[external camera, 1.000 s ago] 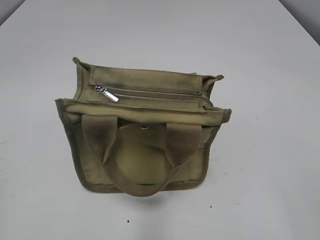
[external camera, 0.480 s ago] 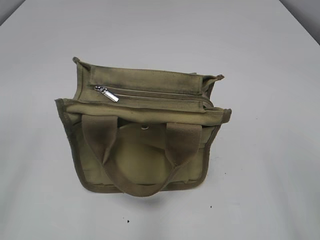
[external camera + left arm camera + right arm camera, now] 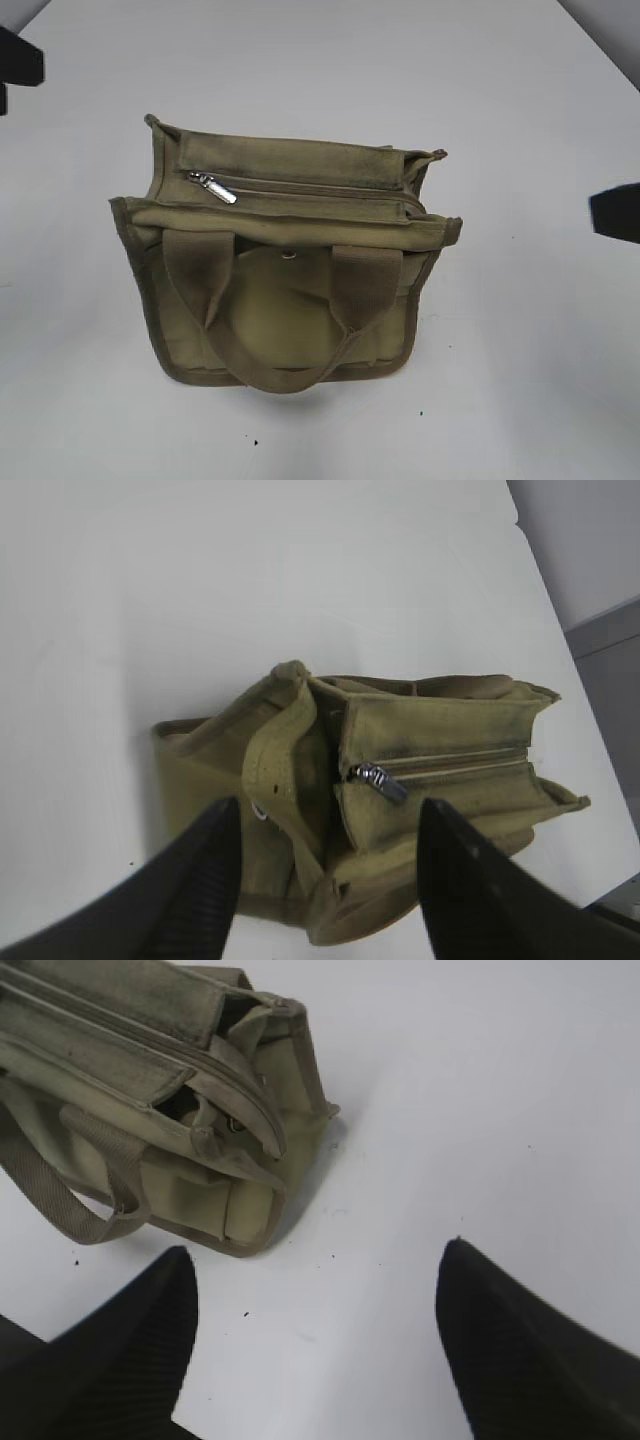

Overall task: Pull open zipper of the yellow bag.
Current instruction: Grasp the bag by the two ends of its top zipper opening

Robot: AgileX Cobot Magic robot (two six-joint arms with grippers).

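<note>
The bag's top (image 3: pixel 300 187) will open wide when I pull the silver pull tab (image 3: pixel 214 188) across, because that tab is at one end of the zipper.
The yellow bag (image 3: pixel 285 290) stands in the middle of the white table, its top facing the camera. Its zipper (image 3: pixel 320 189) runs across the top and looks closed, with the silver pull tab (image 3: pixel 213 187) at the left end. My left gripper (image 3: pixel 20 62) shows only as a dark tip at the far left edge, well clear of the bag. In the left wrist view it (image 3: pixel 330 805) is open and empty, with the bag (image 3: pixel 440 720) and pull tab (image 3: pixel 380 782) ahead of it. My right gripper (image 3: pixel 318 1250) is open over bare table, beside the bag's end (image 3: pixel 250 1190).
One khaki webbing handle hangs down the bag's front, below a small silver snap stud (image 3: pixel 289 254). The white table (image 3: pixel 520 380) spreads around the bag. Its far corner edge (image 3: pixel 540 590) shows in the left wrist view.
Dark tips of both grippers have come into the exterior view, one at the upper left edge, one at the right edge. The bag has not moved.
</note>
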